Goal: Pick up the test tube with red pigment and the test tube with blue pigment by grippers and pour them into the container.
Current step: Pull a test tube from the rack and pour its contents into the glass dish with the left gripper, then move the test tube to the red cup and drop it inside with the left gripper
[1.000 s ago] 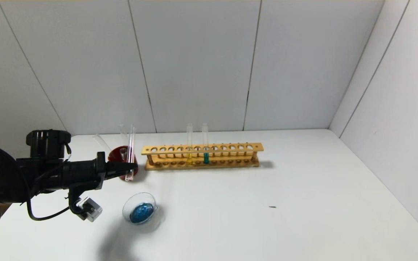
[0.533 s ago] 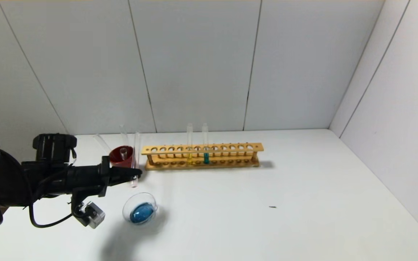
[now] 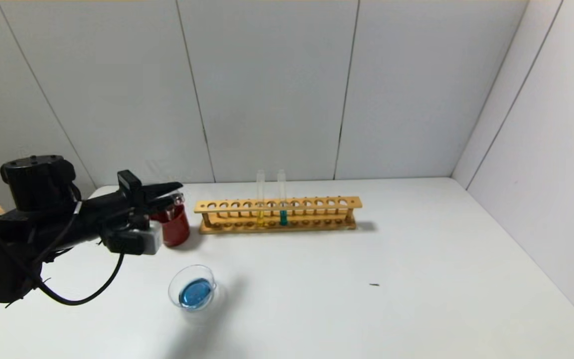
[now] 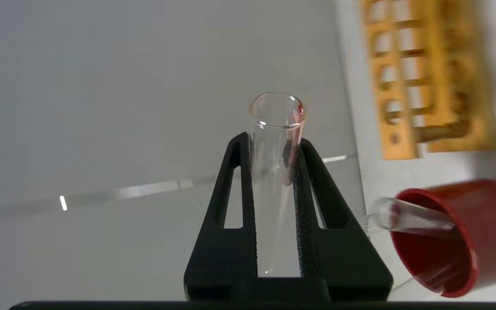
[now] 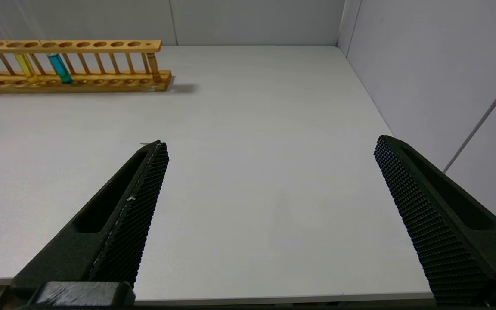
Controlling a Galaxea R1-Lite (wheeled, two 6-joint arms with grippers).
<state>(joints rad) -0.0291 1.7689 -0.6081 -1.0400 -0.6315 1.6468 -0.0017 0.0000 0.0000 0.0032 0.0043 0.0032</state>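
The clear test tube (image 4: 277, 134) in the robot's left gripper is slanted across the dark red cup's opening (image 4: 432, 240), so the robot should turn the tube upright before it lowers the tube into the cup.
My left gripper (image 3: 176, 191) hovers just above the dark red cup (image 3: 176, 228) at the table's back left. In the left wrist view it (image 4: 274, 140) is shut on a clear test tube (image 4: 276, 129) with faint red traces near its open mouth; no pool of liquid shows in it. The container (image 3: 192, 291), a shallow clear dish, sits in front of the cup and holds blue liquid. No tube with sky-blue liquid shows. My right gripper (image 5: 271, 144) is open and empty over the table's front right, outside the head view.
A wooden rack (image 3: 277, 214) stands right of the cup with a yellow-liquid tube (image 3: 260, 202) and a teal-liquid tube (image 3: 282, 207). An empty-looking clear tube (image 4: 403, 215) leans in the red cup (image 4: 454, 241). White walls close in the back and right.
My left gripper has risen and turned over with the tube, moving from low beside the cup, where the tube was held mouth down, to above the cup's rim. The dish and rack have not moved.
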